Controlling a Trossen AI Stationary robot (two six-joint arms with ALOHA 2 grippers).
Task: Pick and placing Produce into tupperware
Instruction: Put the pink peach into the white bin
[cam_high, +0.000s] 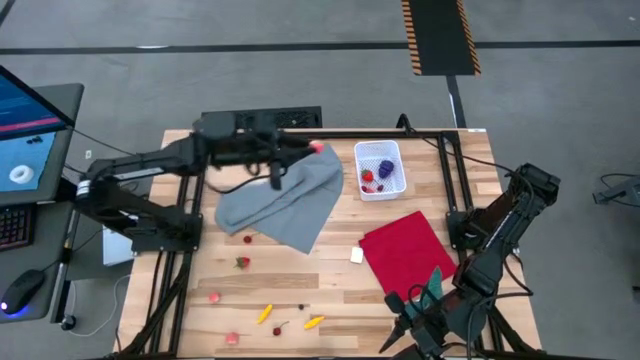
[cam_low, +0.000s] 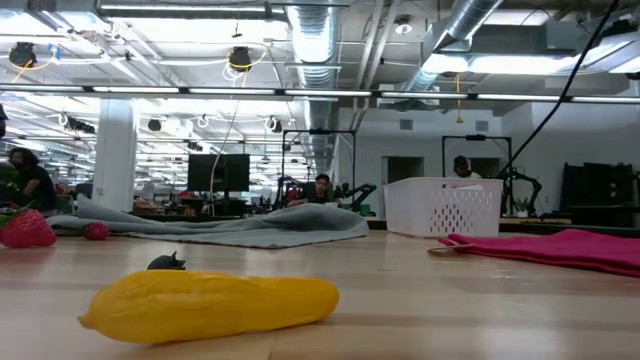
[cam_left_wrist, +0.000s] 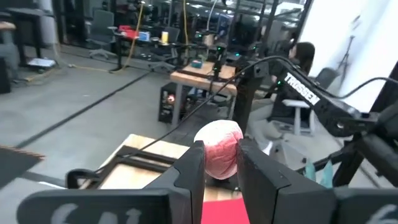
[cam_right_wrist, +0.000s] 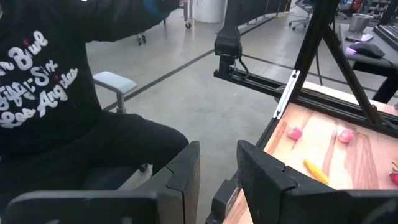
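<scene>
The pink round piece (cam_high: 317, 147) is clear above the grey cloth and the tupperware (cam_high: 380, 170) is open, so the robot's left gripper should keep going over the tupperware's rim and let go inside.
My left gripper (cam_high: 312, 148) reaches over the far side of the table, level, just left of the tupperware (cam_high: 380, 168). It is shut on a pink round piece of produce (cam_left_wrist: 217, 148). The white perforated tupperware holds a red piece (cam_high: 367, 178) and a purple grape bunch (cam_high: 386, 167). More produce lies loose near the table's front left: a strawberry (cam_high: 241, 262), pink pieces (cam_high: 213, 297), and yellow pieces (cam_high: 314, 322). My right gripper (cam_right_wrist: 217, 155) stands open at the near right corner with nothing between its fingers. My left gripper pinches the pink round piece (cam_left_wrist: 214, 163) between its two fingers (cam_left_wrist: 191, 168), one on each side of it. The fingers come level from the table's left. The piece is lifted clear, above the far edge of the grey cloth.
A crumpled grey cloth (cam_high: 285, 200) lies mid-table under the left arm. A red cloth (cam_high: 405, 250) lies right of centre, with a small white cube (cam_high: 356, 255) beside it. A black frame (cam_high: 450, 180) runs along the table's edges. A person (cam_right_wrist: 56, 93) sits beyond the near edge.
</scene>
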